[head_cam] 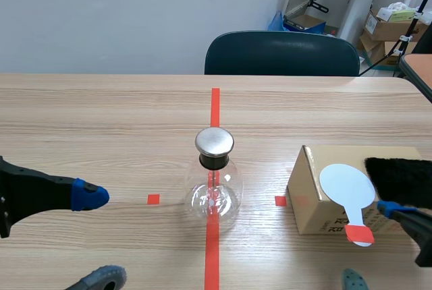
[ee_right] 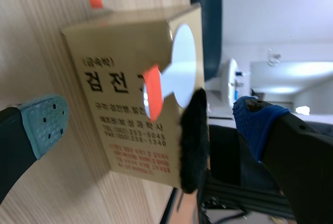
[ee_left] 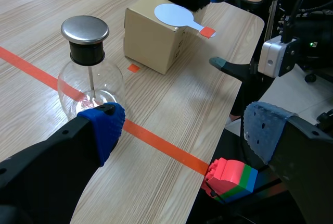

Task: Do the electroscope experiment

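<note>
The white disc paddle [head_cam: 347, 185] will stay flat when I carry it by its handle end, because the orange handle [head_cam: 359, 234] sticks straight out past the box's edge.
The electroscope [head_cam: 214, 182], a clear glass flask with a round metal cap, stands on the red tape line mid-table. Right of it sits a cardboard box [head_cam: 317, 199]. A white disc paddle [head_cam: 346, 185] with an orange handle lies on top of it, beside a black fur cloth [head_cam: 399, 179]. My left gripper [head_cam: 98, 236] is open, left of the flask [ee_left: 88, 78], with both pads well away from the glass. My right gripper [ee_right: 151, 122] is open in front of the box [ee_right: 114, 130]. The paddle's handle [ee_right: 151, 86] sticks out between its fingers, untouched, with the fur [ee_right: 193, 140] alongside.
A dark chair [head_cam: 282, 54] stands behind the table's far edge, with cartons [head_cam: 391, 27] on the floor at back right. The table's right edge runs just past the box. A block of coloured bricks [ee_left: 231, 177] sits below the near table edge.
</note>
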Controlling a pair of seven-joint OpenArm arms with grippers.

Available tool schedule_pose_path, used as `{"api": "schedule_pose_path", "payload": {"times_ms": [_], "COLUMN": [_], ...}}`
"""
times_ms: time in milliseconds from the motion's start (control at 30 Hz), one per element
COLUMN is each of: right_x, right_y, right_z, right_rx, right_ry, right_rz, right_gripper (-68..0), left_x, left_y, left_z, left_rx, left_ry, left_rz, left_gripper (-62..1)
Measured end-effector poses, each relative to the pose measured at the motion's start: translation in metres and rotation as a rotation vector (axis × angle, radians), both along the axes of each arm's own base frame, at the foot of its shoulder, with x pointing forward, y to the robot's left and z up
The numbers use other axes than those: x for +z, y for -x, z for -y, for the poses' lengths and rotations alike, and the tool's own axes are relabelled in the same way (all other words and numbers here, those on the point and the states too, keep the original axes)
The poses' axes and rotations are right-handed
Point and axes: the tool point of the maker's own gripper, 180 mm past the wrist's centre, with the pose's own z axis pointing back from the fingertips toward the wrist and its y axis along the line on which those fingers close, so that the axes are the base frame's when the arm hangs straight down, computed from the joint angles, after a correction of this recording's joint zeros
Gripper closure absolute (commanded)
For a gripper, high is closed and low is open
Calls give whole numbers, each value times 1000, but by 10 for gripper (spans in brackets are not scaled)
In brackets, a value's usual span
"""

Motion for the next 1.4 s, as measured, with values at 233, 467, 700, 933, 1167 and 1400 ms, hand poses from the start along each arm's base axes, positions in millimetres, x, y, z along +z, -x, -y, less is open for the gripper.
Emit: {"api": "schedule_pose_path", "payload": {"times_ms": [233,467,700,933,1167,1400], "right_x": [11,11,7,6,7,7], "right_y": [-17,-22,-19,-21,-20,-19], "right_z": [9,-7,-11,-4,-6,-11], "right_rx": [-43,-12,-25,-60,-52,-22], "right_ry": [26,31,41,56,58,53], "right_rz": [81,93,78,75,77,80], "right_gripper": [-679,-679,-679,-679,-679,-398], "left_x": [1,-1,-5,-9,-11,-11], "left_y": [-1,1,3,7,8,8], "left_z": [0,0,0,0,0,0], "left_rx": [10,-7,-28,-59,-72,-72], "left_ry": [13,-12,-41,-82,-100,-100], "left_rz": [-8,8,27,52,63,63], "left_gripper": [-495,-495,-495,-495,-495,-495]}}
